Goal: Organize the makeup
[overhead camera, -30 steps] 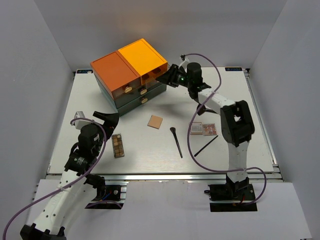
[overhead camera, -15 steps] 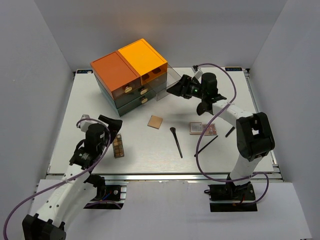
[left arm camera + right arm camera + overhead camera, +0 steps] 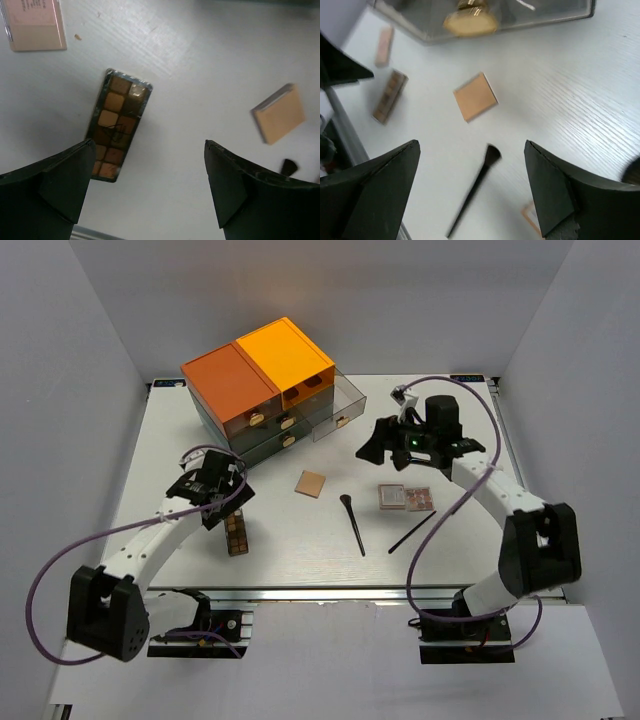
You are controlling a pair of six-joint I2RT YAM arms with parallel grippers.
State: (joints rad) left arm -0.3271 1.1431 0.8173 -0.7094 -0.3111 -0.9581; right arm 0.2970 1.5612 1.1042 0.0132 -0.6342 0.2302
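Note:
I expect the slim brown eyeshadow palette [image 3: 236, 533] to lie flat inside the open clear drawer [image 3: 336, 410] when I lower it, because the drawer looks empty and longer than the palette.
The makeup lies scattered on the white table. A brown eyeshadow palette [image 3: 237, 533] [image 3: 119, 131] sits just below my open left gripper [image 3: 228, 502] [image 3: 149, 144], which hovers over it and holds nothing. A tan square compact [image 3: 312, 483] [image 3: 475, 96] and a black-handled brush [image 3: 352, 522] [image 3: 475, 187] lie mid-table. Over them hangs my right gripper [image 3: 378, 445] [image 3: 471, 144], open and empty. A pink palette [image 3: 406, 498] and a second brush [image 3: 412, 532] lie to the right. A beige pack [image 3: 35, 24] lies beyond the brown palette.
The orange-topped dark-green drawer box [image 3: 258, 390] stands at the back left. Its clear drawer [image 3: 340, 406] with a gold knob [image 3: 470, 20] is pulled out toward the right arm. White walls close the table on three sides.
My right gripper has let go of the drawer knob, opened wide and drawn back toward the table's middle, leaving the drawer pulled out. My left arm has come down over the brown palette.

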